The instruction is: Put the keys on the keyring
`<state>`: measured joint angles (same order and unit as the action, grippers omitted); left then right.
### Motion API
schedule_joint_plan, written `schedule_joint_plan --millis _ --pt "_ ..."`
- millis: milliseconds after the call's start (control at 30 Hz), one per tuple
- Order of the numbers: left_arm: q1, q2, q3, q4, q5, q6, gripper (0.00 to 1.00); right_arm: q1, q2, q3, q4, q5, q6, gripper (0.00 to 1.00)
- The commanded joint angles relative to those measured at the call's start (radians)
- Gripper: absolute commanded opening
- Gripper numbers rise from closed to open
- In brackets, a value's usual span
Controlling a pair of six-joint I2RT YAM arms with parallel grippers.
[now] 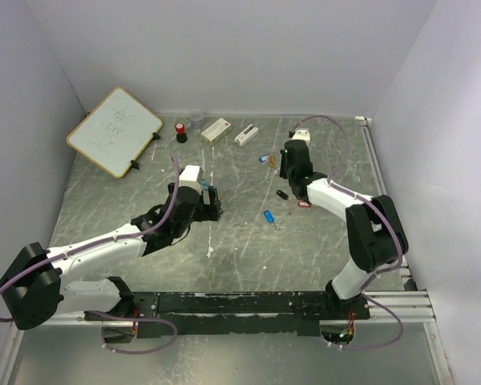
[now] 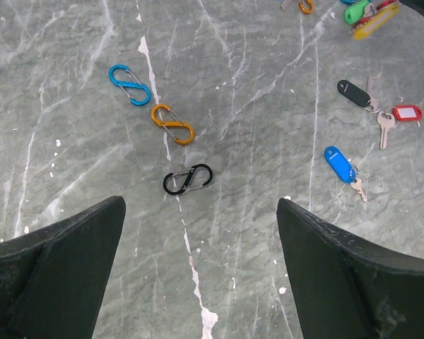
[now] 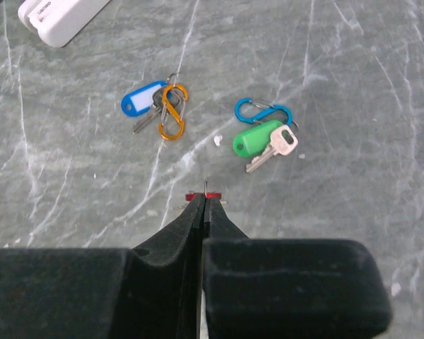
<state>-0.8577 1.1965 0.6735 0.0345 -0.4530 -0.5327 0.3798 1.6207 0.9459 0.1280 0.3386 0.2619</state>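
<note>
The yellow tag hangs from the red clip, so the robot's right gripper keeps going to the open spot near the orange clip and lets go there.
My right gripper is shut on a thin red clip, of which only the ends show beside the tips; it hovers low over the table. Ahead of it lie a blue-tagged key on an orange clip and a green-tagged key by a blue clip. My left gripper is open and empty above a black clip. Loose orange and blue clips lie beyond. Black-tagged, red-tagged and blue-tagged keys lie to its right.
A whiteboard leans at the back left. Two white boxes, a red-and-black item and a clear cup stand along the back wall. Walls close in on three sides.
</note>
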Motion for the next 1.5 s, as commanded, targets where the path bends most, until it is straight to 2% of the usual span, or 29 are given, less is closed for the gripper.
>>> schedule_joint_plan --millis 0,433,933,1067,1167,1400,1467 --pt "0.011 -0.028 -0.020 0.024 -0.008 -0.012 0.99 -0.019 0.086 0.081 0.057 -0.050 -0.001 0.00" --pt "0.016 -0.016 -0.020 0.020 -0.017 -0.016 0.99 -0.017 0.218 0.186 0.104 -0.191 0.024 0.00" --pt "0.019 -0.005 -0.018 0.021 -0.014 -0.018 0.99 0.029 0.203 0.123 0.104 -0.202 0.054 0.01" --pt "0.020 -0.005 -0.018 0.021 -0.011 -0.019 0.99 0.030 0.160 0.065 0.110 -0.182 0.070 0.16" --pt "0.019 -0.002 -0.016 0.018 -0.009 -0.019 0.99 0.030 0.111 0.006 0.108 -0.163 0.083 0.33" --pt "0.019 0.008 -0.014 0.013 -0.002 -0.026 0.99 0.030 -0.034 -0.094 0.022 -0.109 0.124 0.50" --pt "0.019 0.009 -0.015 0.013 0.000 -0.029 0.99 0.029 -0.066 -0.109 -0.024 -0.087 0.131 0.52"
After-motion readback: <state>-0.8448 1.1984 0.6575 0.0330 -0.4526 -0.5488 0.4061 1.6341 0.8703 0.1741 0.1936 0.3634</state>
